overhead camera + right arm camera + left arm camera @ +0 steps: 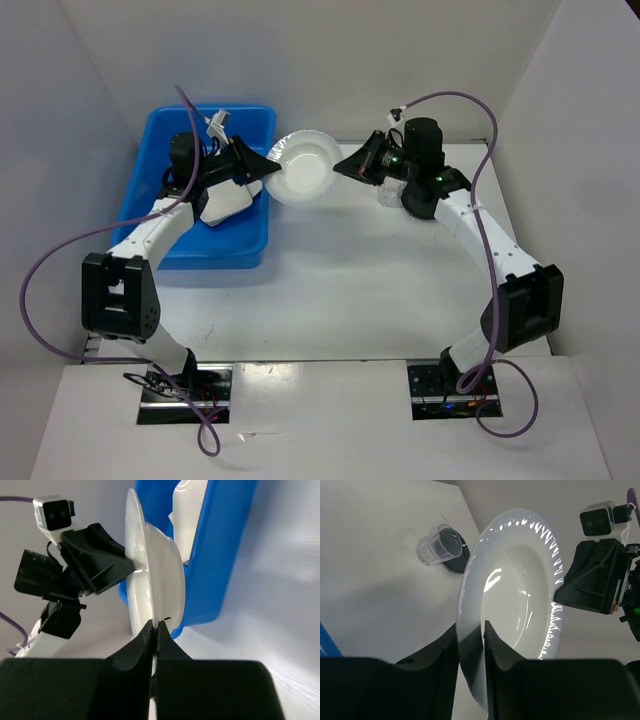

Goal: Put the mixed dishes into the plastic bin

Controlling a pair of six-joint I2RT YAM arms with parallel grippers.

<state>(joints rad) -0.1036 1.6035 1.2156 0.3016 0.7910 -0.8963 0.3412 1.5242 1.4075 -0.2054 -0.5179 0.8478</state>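
Observation:
My right gripper holds the white dish (334,160) and my left gripper's fingers are around the opposite edge but not yet tight, so my left gripper should close first, and then my right gripper will let go and move away before my left gripper carries the dish into the bin (215,240).
The round white shallow dish (300,170) hangs tilted on edge above the table, just right of the blue plastic bin (235,250). My left gripper (262,168) is around its left rim but not yet shut tight; the rim sits between the jaws in the left wrist view (470,642). My right gripper (346,166) is shut on the opposite rim, as the right wrist view (155,627) shows. A white plate (228,200) lies in the bin under my left arm. The small clear cup (436,545) stands on the table with the black dish just to the right of it.
The bin's right wall (225,555) is close beside the dish. The clear cup (388,193) sits under my right wrist. White walls enclose the table at the back and on both sides.

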